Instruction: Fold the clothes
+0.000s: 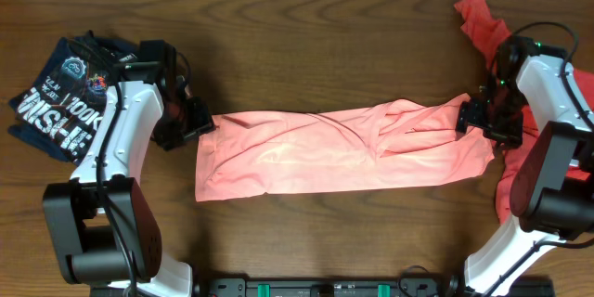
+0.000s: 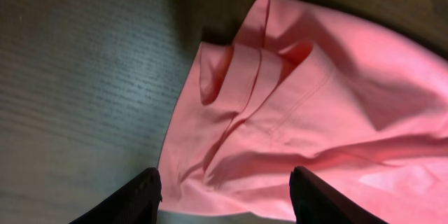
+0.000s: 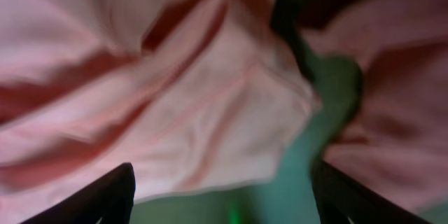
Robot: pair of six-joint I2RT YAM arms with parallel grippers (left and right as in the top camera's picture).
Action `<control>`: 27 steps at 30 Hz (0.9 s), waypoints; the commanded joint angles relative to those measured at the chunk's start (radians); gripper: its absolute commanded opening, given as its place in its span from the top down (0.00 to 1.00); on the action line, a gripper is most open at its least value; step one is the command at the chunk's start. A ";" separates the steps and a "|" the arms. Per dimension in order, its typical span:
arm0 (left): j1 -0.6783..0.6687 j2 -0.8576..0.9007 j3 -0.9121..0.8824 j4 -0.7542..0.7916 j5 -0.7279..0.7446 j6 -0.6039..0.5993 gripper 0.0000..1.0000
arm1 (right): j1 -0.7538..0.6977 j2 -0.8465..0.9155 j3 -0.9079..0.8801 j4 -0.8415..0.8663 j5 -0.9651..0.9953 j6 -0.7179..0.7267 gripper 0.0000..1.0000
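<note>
My right gripper is by the salmon-pink garment's end (image 1: pixel 434 140), creased and uneven, so it should straighten the end's far corner (image 1: pixel 460 102) before folding that end over the garment's middle.
A salmon-pink garment (image 1: pixel 334 148) lies folded into a long band across the middle of the table. My left gripper (image 1: pixel 190 122) is open at its left end; the left wrist view shows the cloth's folded corner (image 2: pixel 280 112) between and beyond the spread fingers (image 2: pixel 224 199). My right gripper (image 1: pixel 478 121) is open at the band's right end; the right wrist view shows the pink cloth edge (image 3: pixel 210 112) above the spread fingers (image 3: pixel 224 196). Neither gripper holds cloth.
A folded dark blue printed shirt (image 1: pixel 65 97) lies at the far left behind my left arm. Red clothes (image 1: pixel 483 19) are heaped at the right edge, partly under my right arm. Bare wood lies in front of the band.
</note>
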 commanded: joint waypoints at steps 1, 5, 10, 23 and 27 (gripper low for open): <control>0.002 0.002 -0.004 0.009 -0.002 0.013 0.39 | -0.003 -0.001 -0.004 0.061 -0.138 -0.028 0.20; 0.002 0.002 -0.004 0.016 -0.003 0.013 0.39 | 0.009 -0.001 -0.006 0.165 -0.255 -0.028 0.24; 0.002 0.002 -0.004 0.016 -0.003 0.013 0.39 | 0.032 -0.001 -0.007 0.326 -0.218 0.034 0.29; 0.002 0.002 -0.004 0.016 -0.002 0.013 0.39 | 0.070 0.073 -0.008 0.440 -0.017 0.058 0.32; 0.002 0.002 -0.004 0.015 -0.002 0.013 0.39 | 0.072 0.078 -0.008 0.468 0.020 0.074 0.44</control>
